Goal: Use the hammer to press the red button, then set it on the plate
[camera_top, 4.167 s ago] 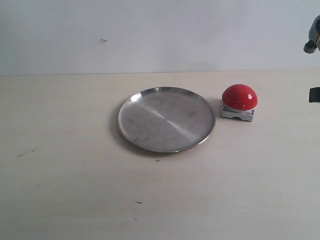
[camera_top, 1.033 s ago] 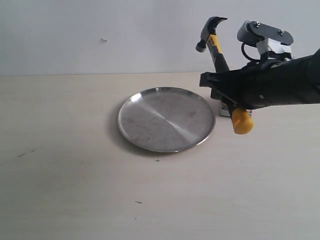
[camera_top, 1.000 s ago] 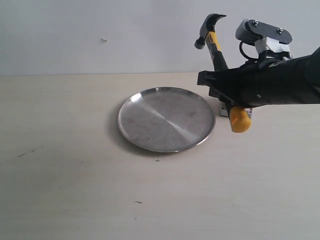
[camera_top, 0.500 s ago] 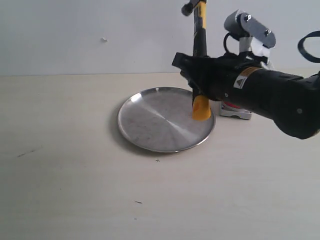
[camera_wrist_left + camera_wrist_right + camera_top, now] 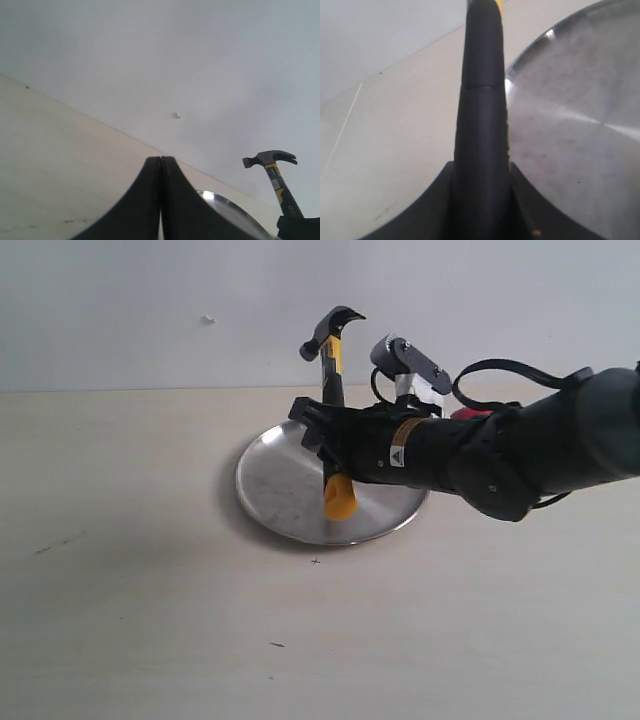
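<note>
The hammer's yellow end (image 5: 340, 500) is above the empty silver plate (image 5: 288, 488), so my right gripper should keep lowering the hammer until its black handle rests there, then let go.
My right gripper (image 5: 327, 435) is shut on the hammer (image 5: 333, 380) at the black handle. The hammer stands nearly upright, dark claw head (image 5: 333, 328) up and yellow end (image 5: 340, 500) just above the silver plate (image 5: 275, 480). In the right wrist view the handle (image 5: 482, 100) runs out between the jaws of the right gripper (image 5: 481, 175), with the plate (image 5: 570, 125) beside it. The red button (image 5: 466, 413) shows only as a sliver behind the right arm. My left gripper (image 5: 161, 160) is shut on nothing, off to the side, facing the hammer (image 5: 281, 187) and the plate rim (image 5: 220, 204).
The pale wooden table (image 5: 150, 590) ends at a white wall (image 5: 150, 310) behind the plate. The right arm's black body (image 5: 500, 455) stretches across the plate's right side and the button. A few small dark marks (image 5: 277, 644) dot the tabletop.
The right arm has swung left with the hammer, from beside the button to over the plate's middle, and the hammer has come lower. The button is now almost hidden by the arm.
</note>
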Robot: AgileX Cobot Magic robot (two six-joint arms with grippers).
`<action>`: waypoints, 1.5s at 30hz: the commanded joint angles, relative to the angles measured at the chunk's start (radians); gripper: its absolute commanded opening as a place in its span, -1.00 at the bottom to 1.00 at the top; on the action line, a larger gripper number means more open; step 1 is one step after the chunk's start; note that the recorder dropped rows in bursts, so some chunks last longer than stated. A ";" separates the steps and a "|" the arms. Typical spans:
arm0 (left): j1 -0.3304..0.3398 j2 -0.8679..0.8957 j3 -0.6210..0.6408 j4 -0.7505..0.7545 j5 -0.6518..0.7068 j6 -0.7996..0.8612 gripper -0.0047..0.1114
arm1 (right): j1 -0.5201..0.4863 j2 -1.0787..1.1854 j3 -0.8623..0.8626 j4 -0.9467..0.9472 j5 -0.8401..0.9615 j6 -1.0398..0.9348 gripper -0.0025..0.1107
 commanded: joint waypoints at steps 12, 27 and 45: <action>0.001 0.002 0.003 -0.004 0.004 0.001 -0.92 | 0.000 0.213 -0.172 -0.034 -0.115 0.072 -0.96; 0.001 0.002 0.003 -0.004 0.004 0.001 -0.92 | 0.000 0.307 -0.327 -0.051 0.066 0.072 -0.96; 0.001 0.002 0.003 -0.004 0.004 0.001 -0.92 | 0.000 0.347 -0.354 -0.051 0.120 0.081 -0.96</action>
